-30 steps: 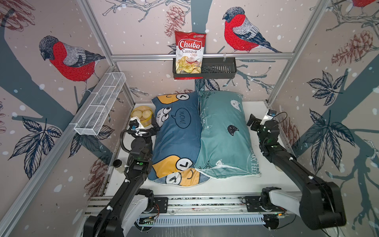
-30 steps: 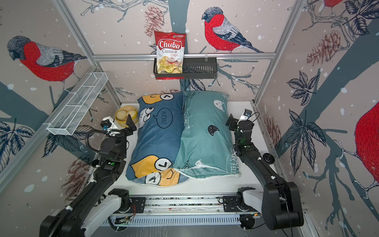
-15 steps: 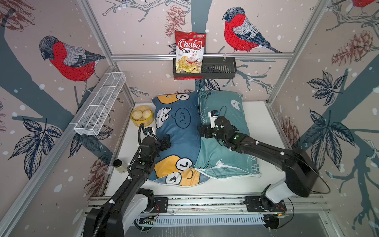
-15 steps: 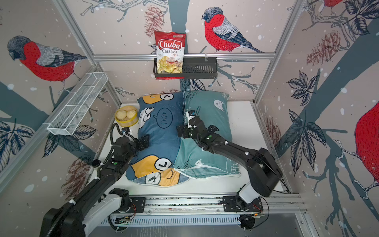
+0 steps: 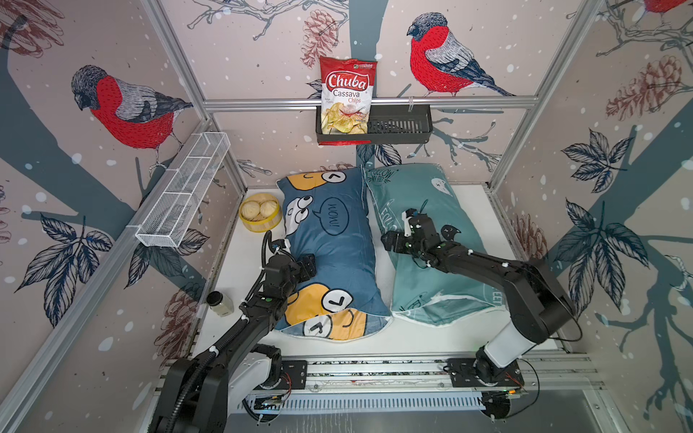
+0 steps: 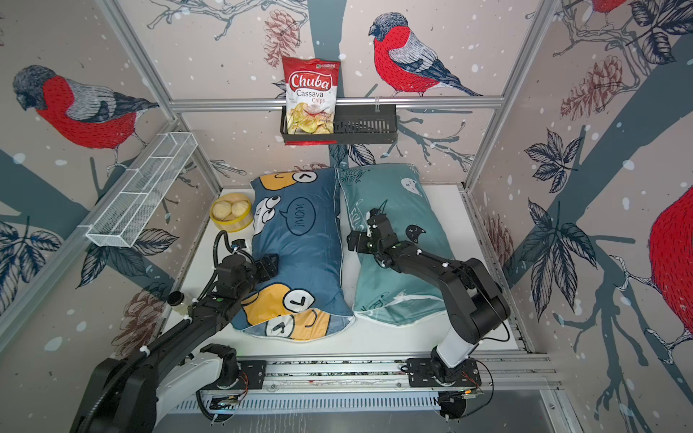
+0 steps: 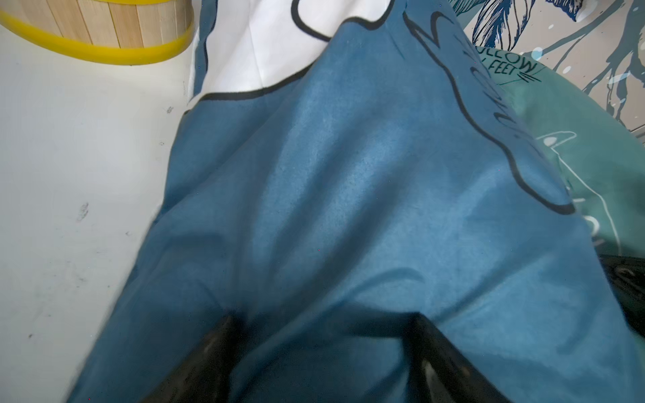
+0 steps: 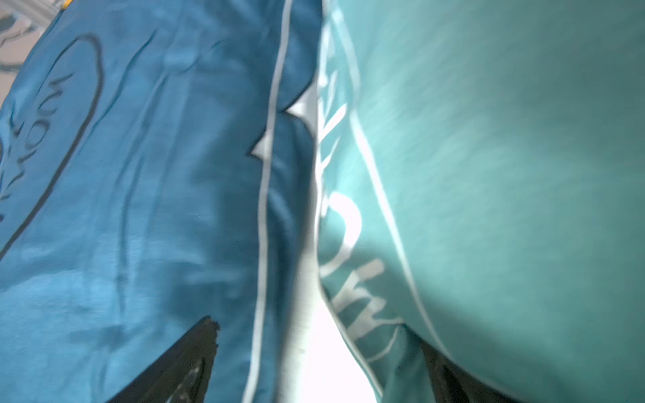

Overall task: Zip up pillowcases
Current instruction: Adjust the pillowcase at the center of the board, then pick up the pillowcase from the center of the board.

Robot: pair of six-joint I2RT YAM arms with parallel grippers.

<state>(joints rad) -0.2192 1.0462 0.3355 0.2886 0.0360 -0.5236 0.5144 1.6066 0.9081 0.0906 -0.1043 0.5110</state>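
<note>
My left gripper should go to the blue pillowcase's near corner point(image 5: 281, 329) after I swing the blue pillowcase toward the teal pillowcase point(image 5: 408, 281), because my left gripper's arm lies over that corner.
Two pillowcases lie side by side on the white table in both top views. The dark blue one point(image 5: 330, 255) with orange faces and a "WOW!" bubble is on the left, the teal one point(image 5: 423, 296) on the right. My left gripper point(image 5: 307, 264) presses into the blue pillow's left edge. In the left wrist view its jaws point(image 7: 323, 324) stand apart with blue fabric bulging between them. My right gripper point(image 5: 390, 241) reaches across the teal pillow to the gap between the two. In the right wrist view it point(image 8: 317, 336) is open, straddling that gap. No zipper shows.
A yellow steamer point(image 5: 260, 215) with buns stands left of the blue pillow. A small black-lidded jar point(image 5: 219, 303) sits near the left wall. A wire basket point(image 5: 183, 191) juts from that wall. A black shelf point(image 5: 397, 123) holds a chips bag point(image 5: 347, 101).
Both arms came in from the sides onto the pillows. The right arm swung across the teal pillow to its left edge, and a white gap opened between the pillows. The left jaws narrowed.
</note>
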